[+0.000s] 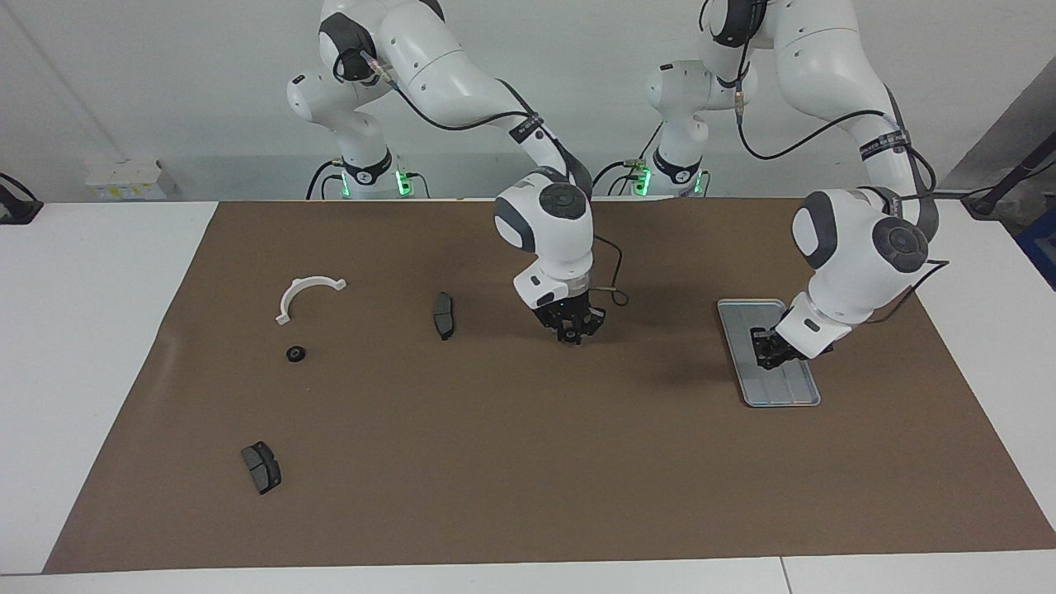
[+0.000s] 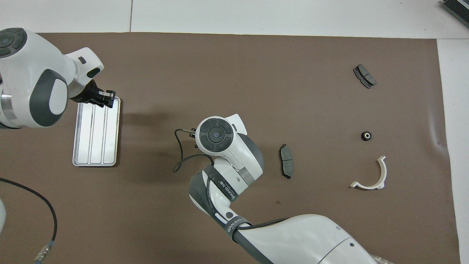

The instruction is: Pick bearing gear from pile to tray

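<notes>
My right gripper should put its gear down in the middle of the mat for my left gripper to take, because the silver tray is far from my right gripper.
One small black gear lies on the brown mat toward the right arm's end, and it also shows in the overhead view. The silver tray lies toward the left arm's end; in the overhead view the tray shows a bare surface. My right gripper hangs over the middle of the mat, well away from the gear; its own wrist hides it from above. My left gripper is low over the tray, and in the overhead view the left gripper covers the end of the tray that is farther from the robots.
A white curved bracket lies nearer to the robots than the gear. One dark brake pad lies between the bracket and the right gripper. Another brake pad lies farther from the robots than the gear. White table surrounds the mat.
</notes>
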Controlling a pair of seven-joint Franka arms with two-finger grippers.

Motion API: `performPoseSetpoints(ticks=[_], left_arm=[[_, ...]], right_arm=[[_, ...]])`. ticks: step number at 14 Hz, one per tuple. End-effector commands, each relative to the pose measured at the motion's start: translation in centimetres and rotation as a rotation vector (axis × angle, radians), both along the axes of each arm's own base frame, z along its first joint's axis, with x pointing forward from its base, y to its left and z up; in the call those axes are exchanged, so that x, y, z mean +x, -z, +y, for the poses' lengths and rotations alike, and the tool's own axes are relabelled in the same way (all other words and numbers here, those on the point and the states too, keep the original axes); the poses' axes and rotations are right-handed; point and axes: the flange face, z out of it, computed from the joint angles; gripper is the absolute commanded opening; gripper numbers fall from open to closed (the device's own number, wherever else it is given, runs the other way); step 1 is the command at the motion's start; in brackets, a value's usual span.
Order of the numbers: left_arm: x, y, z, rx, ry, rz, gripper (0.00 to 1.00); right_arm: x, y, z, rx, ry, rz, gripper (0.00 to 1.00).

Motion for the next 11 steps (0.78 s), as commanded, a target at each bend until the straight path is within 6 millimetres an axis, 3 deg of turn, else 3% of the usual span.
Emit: performPoseSetpoints(ticks=[1,4,6,8,11], left_arm=[[0.3,2.5,0.7,-0.014,0.065,-0.001,0.00],[0.4,3.8,3.6,-0.019,0.115,-0.003,0.00],[0.5,4.4,5.3,-0.023,0.143,-0.005,0.00],[0.5,4.5,5.4,-0.024,0.160,-0.011,0.00],[0.5,4.8,6.1,-0.025,0.163,-0.008,0.41]], right_arm=[[0.7,-0.4,-0.2,-0.013,-0.003,-0.020,0.72],[1.6,-1.4,-1.2,-0.008,0.013,-0.033,0.90],[2.9,-3.0,-3.7,-0.002,0.048,-0.042,1.00],[3.2,-4.2,-7.2,-0.014,0.055,-0.037,1.00],[2.6,-5.5,-14.2,-0.046,-0.016,-0.020,1.00]])
